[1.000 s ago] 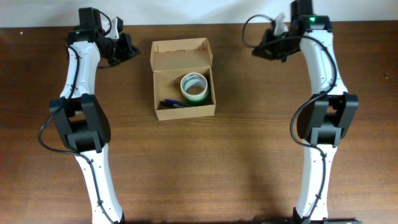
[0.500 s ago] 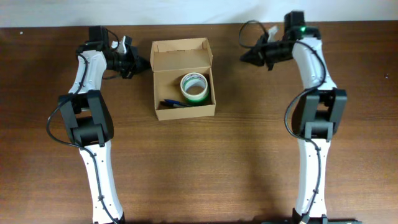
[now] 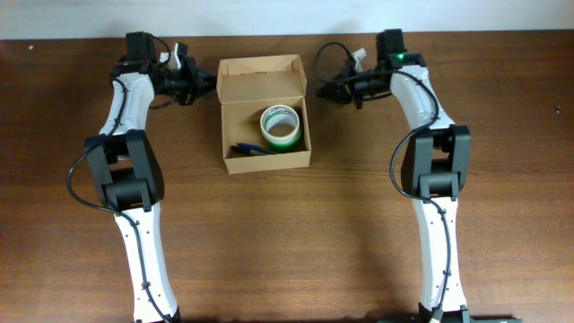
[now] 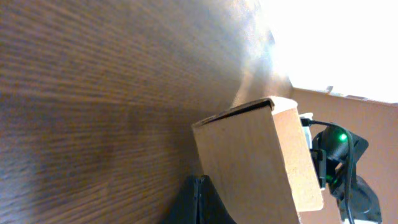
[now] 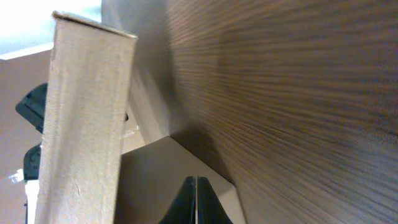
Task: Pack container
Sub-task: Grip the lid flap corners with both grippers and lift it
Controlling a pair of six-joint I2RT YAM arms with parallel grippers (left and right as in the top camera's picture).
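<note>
My left gripper and my right gripper should move up behind the lid flap, which leans back behind the open box, and fold it over the tape roll.
The container, a tan cardboard box, sits open in the middle of the table with its lid flap standing up at the back. Inside lie a white and green tape roll and some dark pens. My left gripper is shut and empty, its tips at the box's back left corner. In the left wrist view its tips touch or nearly touch the box wall. My right gripper is also shut and empty, just off the back right corner. The right wrist view shows its tips against cardboard.
Dark wooden table all around the box. Both arm bases stand at the front, left and right. A pale wall edge runs along the far side of the table.
Both arms have swung inward toward the box. The right gripper travelled furthest, moving left to the box's back right corner. Both stayed shut.
</note>
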